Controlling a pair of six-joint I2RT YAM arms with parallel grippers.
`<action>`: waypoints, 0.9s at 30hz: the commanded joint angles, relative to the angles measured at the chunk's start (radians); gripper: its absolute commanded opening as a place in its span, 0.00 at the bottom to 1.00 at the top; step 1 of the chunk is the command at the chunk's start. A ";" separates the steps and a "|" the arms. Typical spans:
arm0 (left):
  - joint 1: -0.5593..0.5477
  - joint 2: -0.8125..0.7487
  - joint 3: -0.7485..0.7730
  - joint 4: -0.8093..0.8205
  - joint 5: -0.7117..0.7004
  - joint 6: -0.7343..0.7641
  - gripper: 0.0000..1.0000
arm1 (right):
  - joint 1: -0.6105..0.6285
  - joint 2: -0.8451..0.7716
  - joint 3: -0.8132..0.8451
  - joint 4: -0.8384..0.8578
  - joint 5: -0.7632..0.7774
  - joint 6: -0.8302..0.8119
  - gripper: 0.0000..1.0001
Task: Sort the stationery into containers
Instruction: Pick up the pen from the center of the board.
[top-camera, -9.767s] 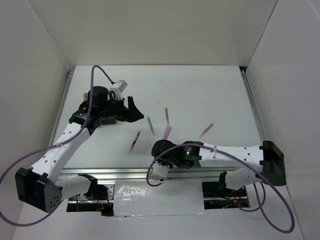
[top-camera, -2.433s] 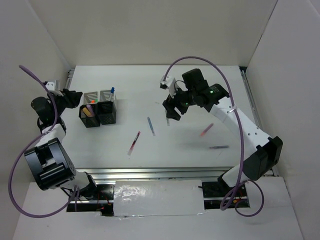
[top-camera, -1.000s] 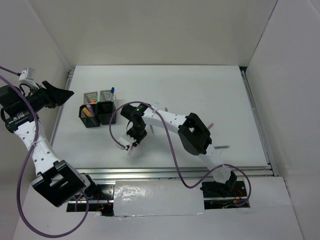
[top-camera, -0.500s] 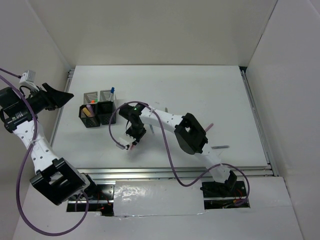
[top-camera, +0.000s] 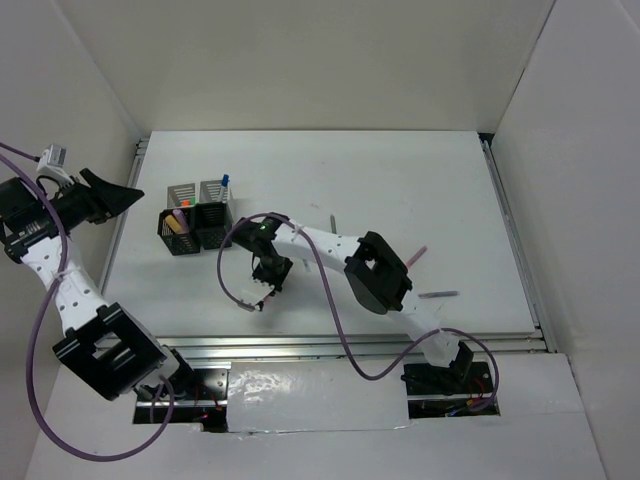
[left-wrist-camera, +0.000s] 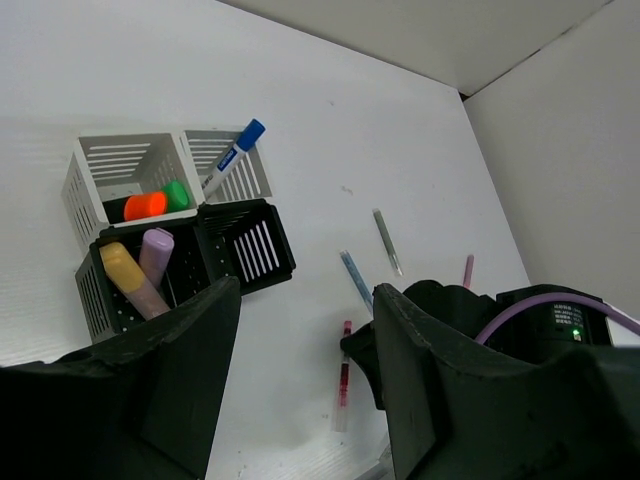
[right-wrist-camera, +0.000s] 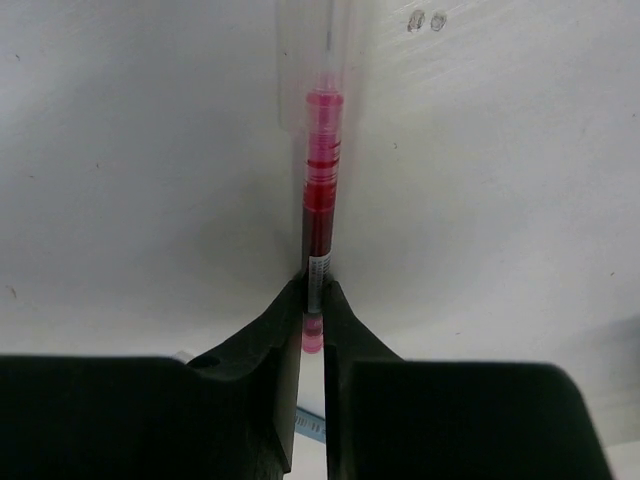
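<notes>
The red pen (right-wrist-camera: 319, 265) is held by one end in my right gripper, so my left gripper should carry on toward the free clear end (right-wrist-camera: 314, 55) and close there.
A thin red pen (right-wrist-camera: 320, 190) lies on the white table, and my right gripper (right-wrist-camera: 313, 292) is shut on its near end, both fingers pressed against the barrel. From above, that gripper (top-camera: 266, 279) sits in the front middle of the table and covers the pen. The left wrist view shows the same red pen (left-wrist-camera: 344, 378). The containers (top-camera: 196, 214), two grey and two black mesh cups, stand at the left. They hold orange, green, yellow and purple highlighters and a white blue-capped pen (left-wrist-camera: 231, 160). My left gripper (top-camera: 112, 196) hangs open high at the far left, holding nothing.
Loose on the table are a blue pen (left-wrist-camera: 355, 281), a grey pen (top-camera: 333, 223), a pink pen (top-camera: 413, 257) and another thin pen (top-camera: 438, 295) at the right. The right arm's purple cable (top-camera: 228, 268) loops low beside the cups. White walls enclose the table.
The right gripper's jaws have closed onto the red pen, and that gripper has come down and moved to the left. The left arm has risen and moved to the far left.
</notes>
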 joint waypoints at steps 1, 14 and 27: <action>0.010 -0.057 0.007 0.074 0.057 0.005 0.67 | 0.009 0.030 -0.016 -0.040 0.010 -0.002 0.14; 0.010 -0.136 -0.087 0.505 0.072 -0.292 0.68 | -0.056 -0.228 -0.044 0.084 -0.251 0.580 0.00; -0.345 -0.353 -0.323 0.637 0.057 -0.356 0.66 | -0.376 -0.588 -0.206 0.504 -0.624 1.547 0.00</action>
